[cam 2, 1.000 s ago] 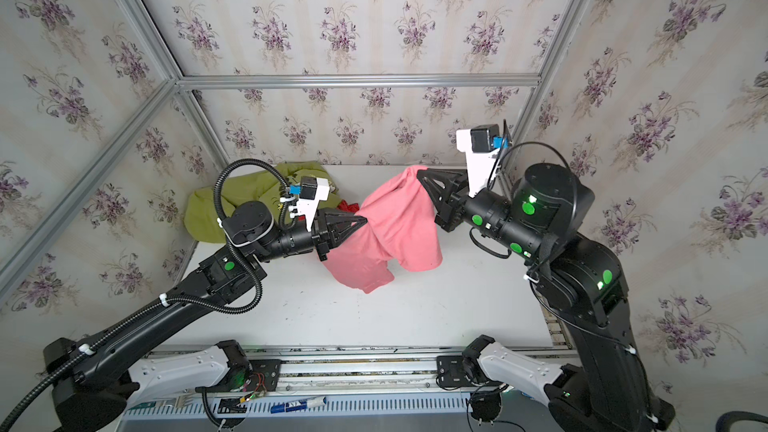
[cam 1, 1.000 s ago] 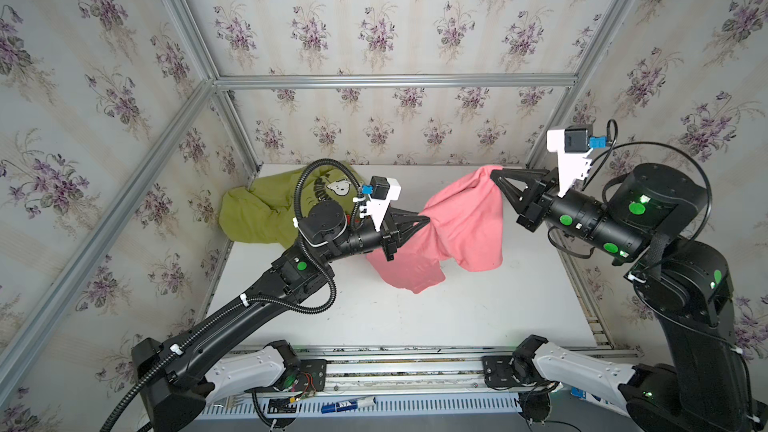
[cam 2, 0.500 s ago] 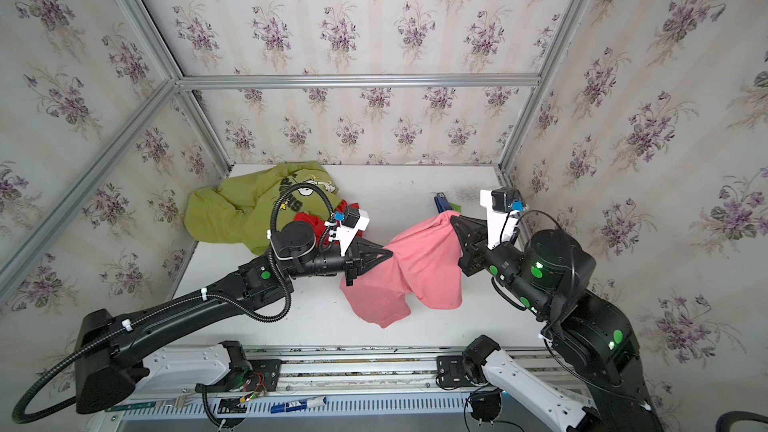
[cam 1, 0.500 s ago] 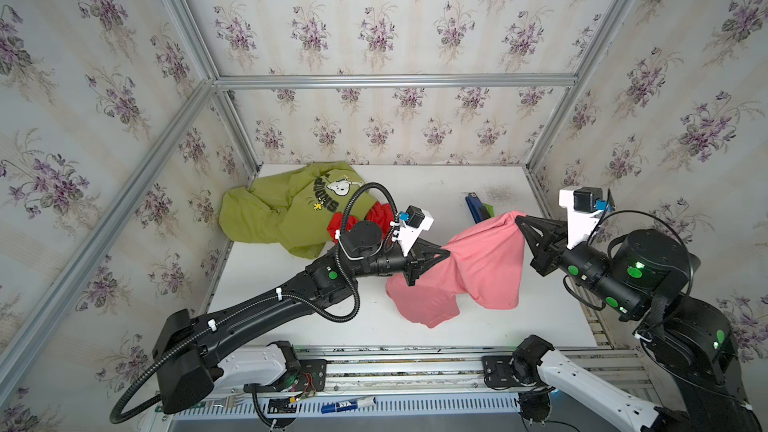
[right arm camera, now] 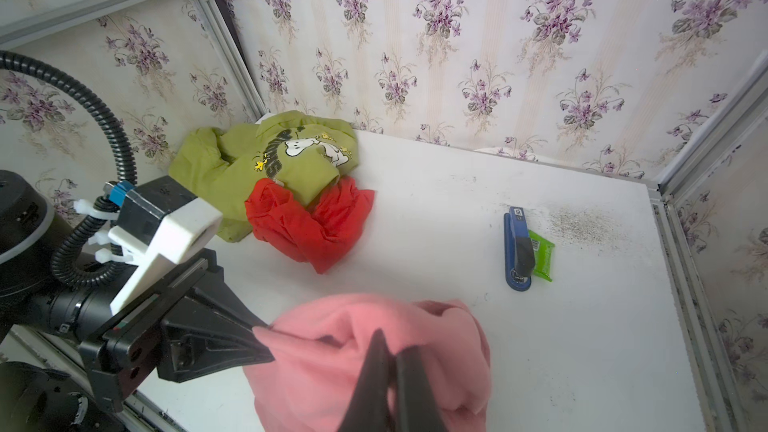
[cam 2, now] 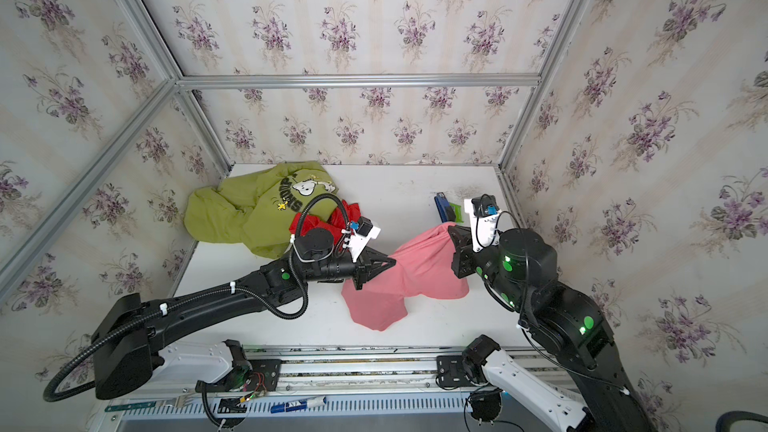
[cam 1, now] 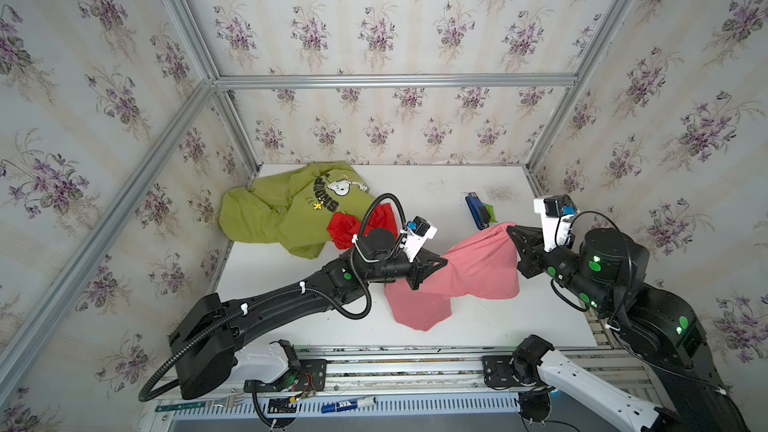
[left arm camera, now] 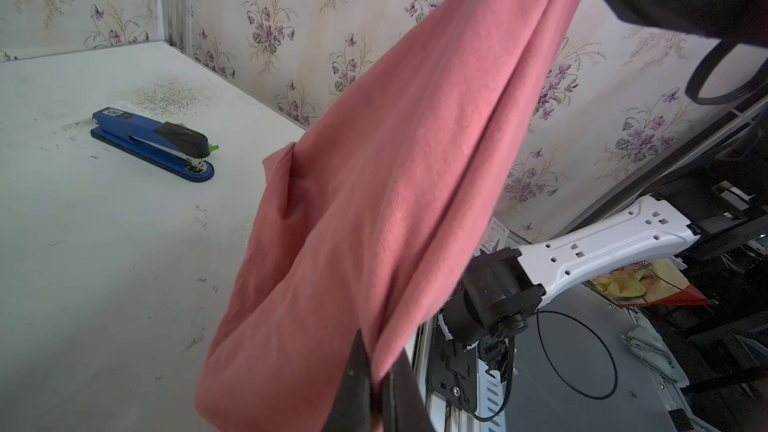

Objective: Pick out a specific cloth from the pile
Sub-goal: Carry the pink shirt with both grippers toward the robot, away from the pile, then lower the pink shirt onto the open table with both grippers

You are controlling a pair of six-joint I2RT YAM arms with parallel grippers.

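Note:
My left gripper should carry on bringing the pink cloth down, because it hangs over open tabletop, clear of the red cloth. It should let go once the pink cloth lies there.
The cloth, plain salmon pink, hangs stretched between both grippers over the front right of the white table. Its lower folds reach the tabletop. My left gripper is shut on the cloth's left end. My right gripper is shut on the cloth's right end. The pile lies at the back left, apart from the pink cloth: an olive-green shirt with a cartoon dog print and a bright red cloth.
A blue stapler lies at the back right, with a small green packet beside it. Floral walls with metal frame posts close in three sides. The arms' mounting rail runs along the table's front edge.
Both arms have carried the pink cloth from the back of the table forward and downward, away from the pile. The red cloth and the stapler have come into view.

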